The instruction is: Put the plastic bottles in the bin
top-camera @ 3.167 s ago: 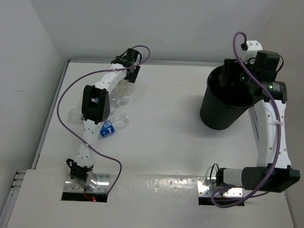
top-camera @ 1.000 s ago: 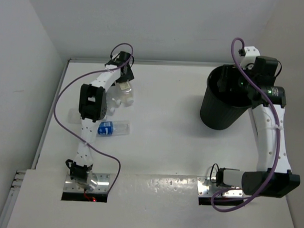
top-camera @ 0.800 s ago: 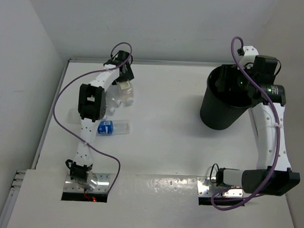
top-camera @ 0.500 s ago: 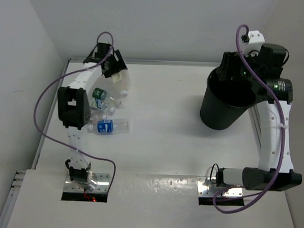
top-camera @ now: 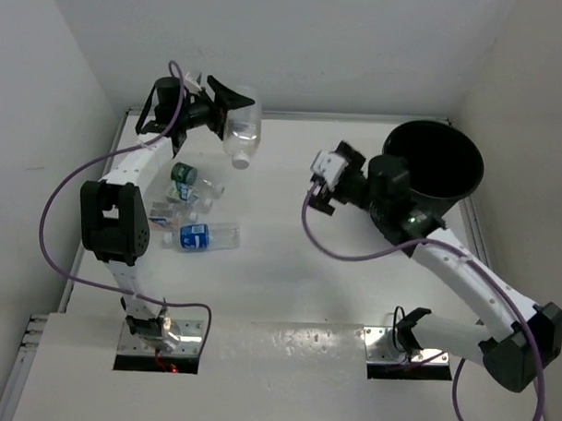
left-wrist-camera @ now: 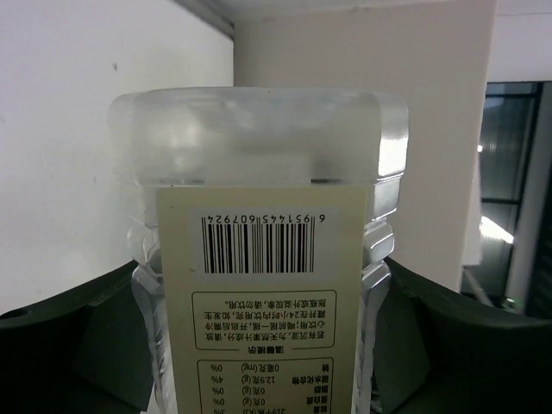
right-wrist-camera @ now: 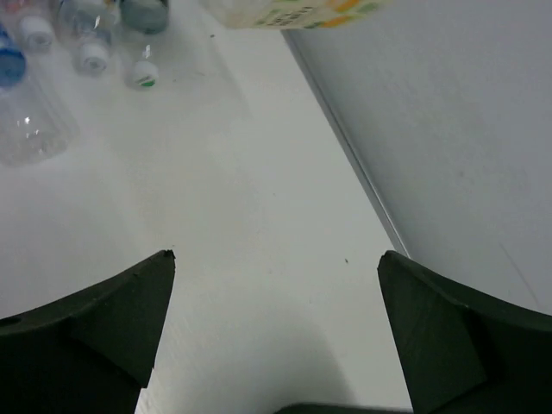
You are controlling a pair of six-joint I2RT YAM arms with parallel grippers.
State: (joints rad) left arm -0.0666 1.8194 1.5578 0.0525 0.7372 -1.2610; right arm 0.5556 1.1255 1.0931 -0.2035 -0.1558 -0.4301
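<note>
The robot should expect the clear bottle to be empty when the robot carries it to the bin, because the part of the clear bottle (top-camera: 242, 124) above the downward cap looks see-through.
My left gripper (top-camera: 222, 105) is raised above the table's far left and is shut on a clear bottle with a pale label (top-camera: 241, 126), cap pointing down. In the left wrist view this bottle (left-wrist-camera: 267, 216) fills the gap between my dark fingers (left-wrist-camera: 69, 345), barcode facing the camera. Several small bottles lie on the table below: a green-labelled one (top-camera: 182, 175), a blue-labelled one (top-camera: 203, 235) and clear ones (top-camera: 165, 211). The black bin (top-camera: 434, 174) stands at the far right. My right gripper (top-camera: 321, 181) is open and empty, left of the bin; it also shows in the right wrist view (right-wrist-camera: 276, 285).
The right wrist view shows the table's far edge against the wall (right-wrist-camera: 345, 155) and bottle caps (right-wrist-camera: 142, 73) at the top left. White walls close in the table at the left, back and right.
My left gripper has lifted the pale-labelled bottle off the table, up and to the right. My right arm has swung from above the bin down and left toward the table's middle.
</note>
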